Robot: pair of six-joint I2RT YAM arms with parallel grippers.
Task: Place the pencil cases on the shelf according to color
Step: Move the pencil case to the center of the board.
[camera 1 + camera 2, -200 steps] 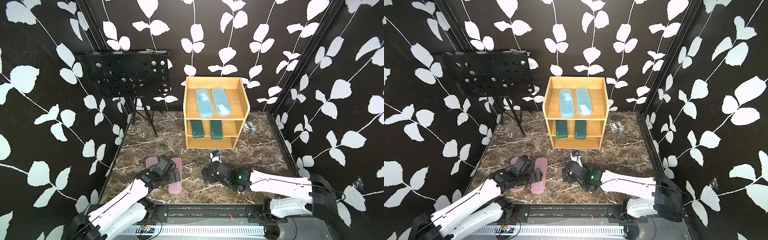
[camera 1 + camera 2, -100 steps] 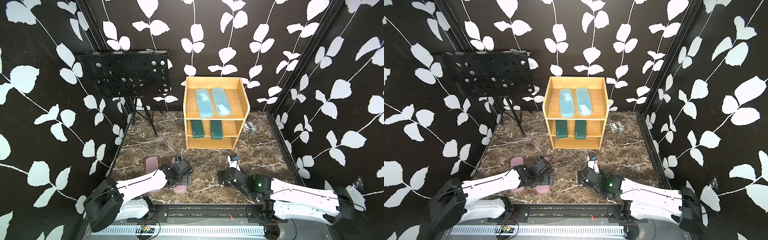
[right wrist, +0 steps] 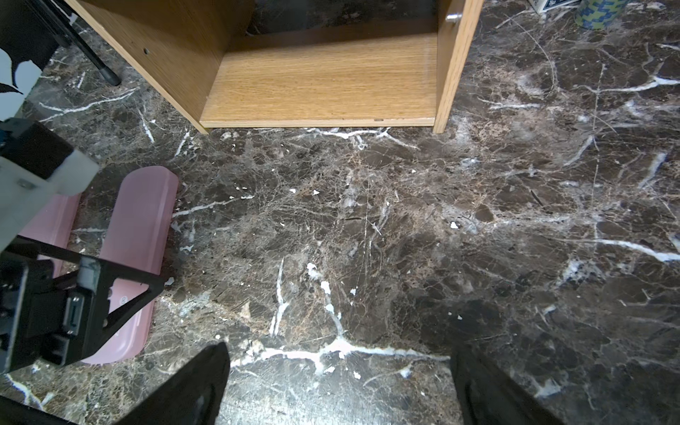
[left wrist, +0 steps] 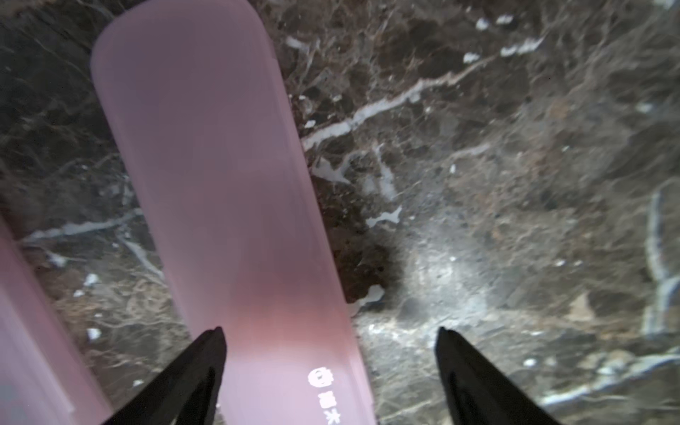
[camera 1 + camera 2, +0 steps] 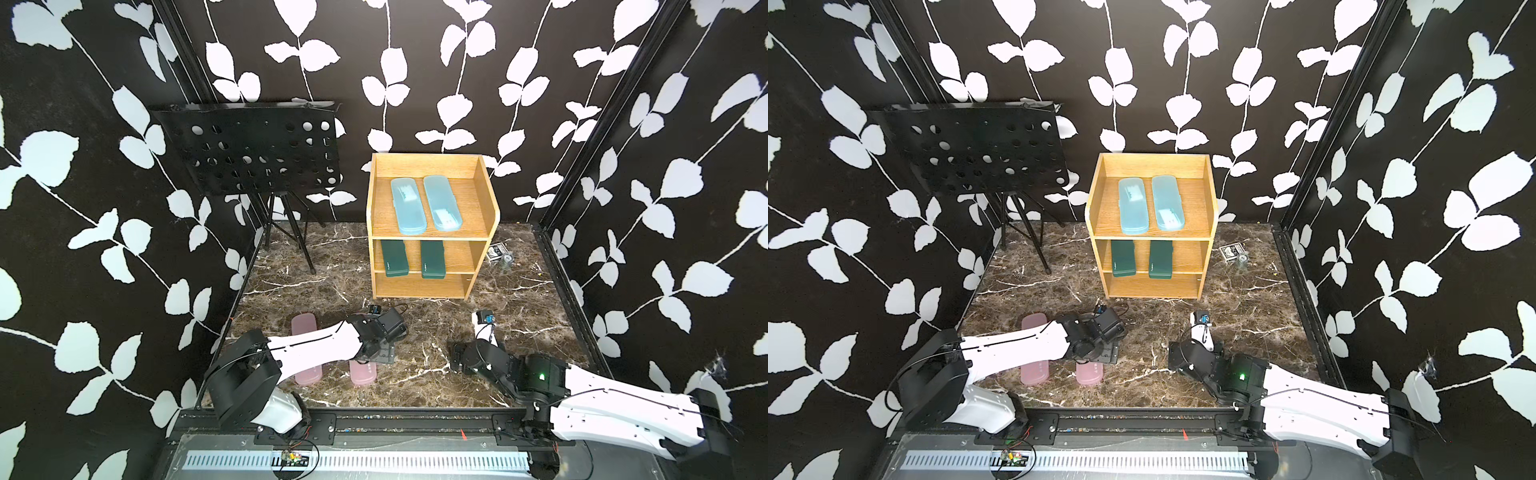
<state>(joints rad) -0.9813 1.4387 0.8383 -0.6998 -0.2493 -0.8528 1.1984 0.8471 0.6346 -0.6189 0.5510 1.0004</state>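
Note:
The pink case point(image 5: 363, 373) is under my left gripper, a long way from my right gripper. My left gripper should first move it to the marble point(image 5: 414, 344) facing the shelf.
The oak shelf point(image 5: 478, 199) holds two light blue pencil cases point(image 5: 408, 205) on its top tier and two dark green ones point(image 5: 395, 257) on the middle tier. Its bottom tier point(image 3: 320, 81) is bare. Two pink cases lie side by side on the floor at the front left, one point(image 5: 304, 326) under my left arm, the other point(image 4: 220, 184) below my left gripper point(image 4: 329, 329). That gripper hangs open, one finger over the case and one over bare floor. My right gripper point(image 3: 338, 347) is open over bare marble, right of the pink cases point(image 3: 136, 250).
A black perforated music stand point(image 5: 249, 153) on a tripod stands at the back left. A small card box point(image 5: 496, 252) and a small roll point(image 5: 506, 262) lie on the floor right of the shelf. Black leaf-patterned walls enclose the marble floor.
My left arm has swung right and low, bringing its gripper over the right pink case. My right arm has drawn back to the right, away from the middle. Both grippers stayed open.

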